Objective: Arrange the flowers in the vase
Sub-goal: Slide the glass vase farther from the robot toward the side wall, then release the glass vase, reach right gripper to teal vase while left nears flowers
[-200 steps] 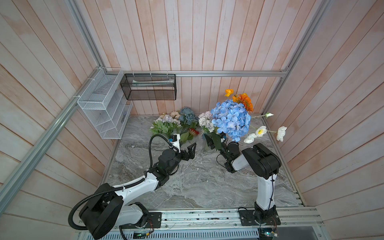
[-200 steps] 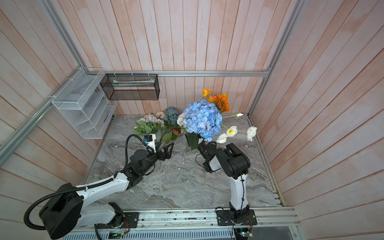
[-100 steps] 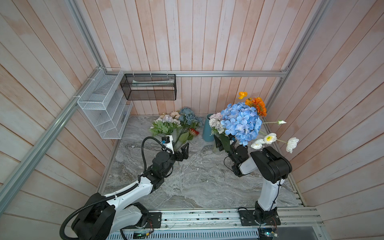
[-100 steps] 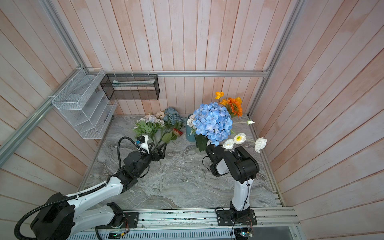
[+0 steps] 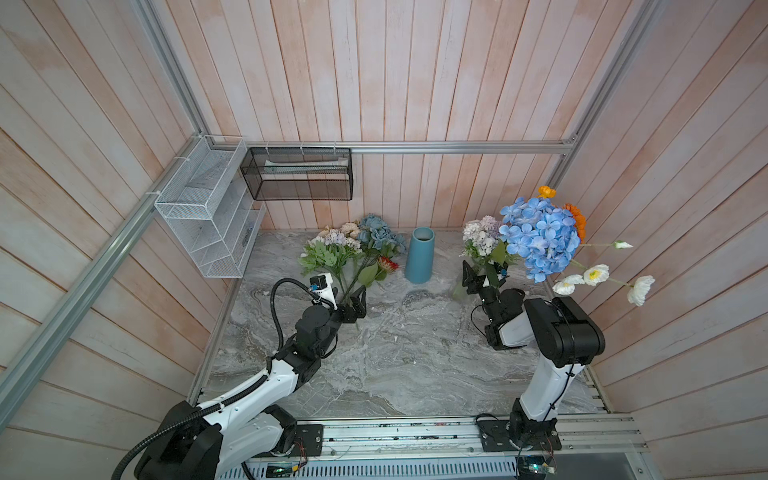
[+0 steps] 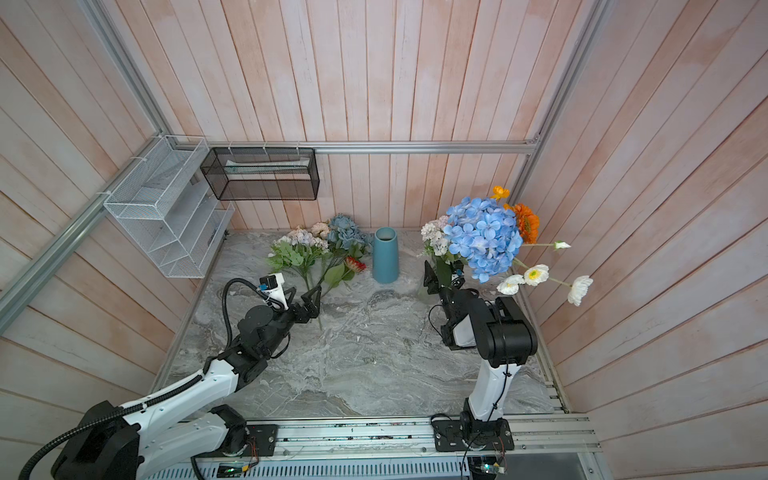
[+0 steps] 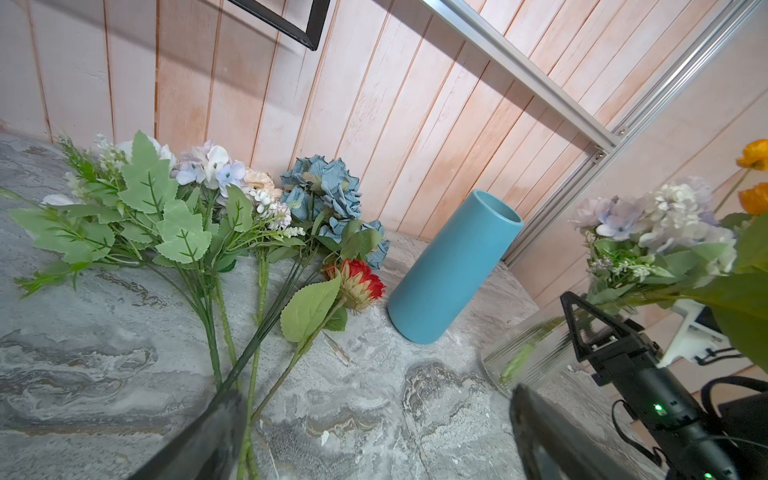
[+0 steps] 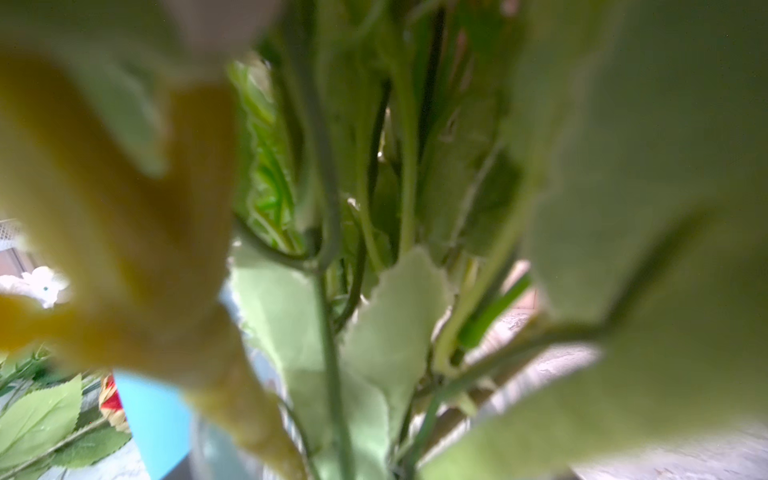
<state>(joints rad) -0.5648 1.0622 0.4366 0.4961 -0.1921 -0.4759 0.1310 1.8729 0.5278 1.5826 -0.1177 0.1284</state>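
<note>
The clear glass vase leans with its bottom (image 7: 504, 379) low at open marble (image 7: 476, 379). My right gripper should keep tilting it upright until it stands flat, then let it go.
My right gripper (image 5: 484, 276) (image 6: 442, 276) is shut on a clear glass vase (image 7: 528, 357), held tilted at the right. The vase holds flowers: a bright blue hydrangea (image 5: 540, 237) (image 6: 484, 237) with orange, white and lilac blooms. In the right wrist view mostly stems and leaves (image 8: 332, 291) show, and the jaws are hidden. A teal vase (image 5: 419, 257) (image 6: 385, 257) (image 7: 453, 266) stands empty at the back. More flowers (image 5: 353, 245) (image 6: 316, 245) (image 7: 208, 199) lie left of it. My left gripper (image 5: 353, 305) (image 7: 374, 449) is open well above their stem ends.
A white wire rack (image 5: 208, 216) and a black mesh basket (image 5: 297, 174) hang on the walls at the back left. Bare marble tabletop (image 5: 415, 353) stretches between the arms to the front rail (image 5: 415, 432). The right wall is close behind the bouquet.
The right arm has carried the glass vase and bouquet rightwards, uncovering the teal vase. The left gripper has drawn back slightly left along the lying stems, still open.
</note>
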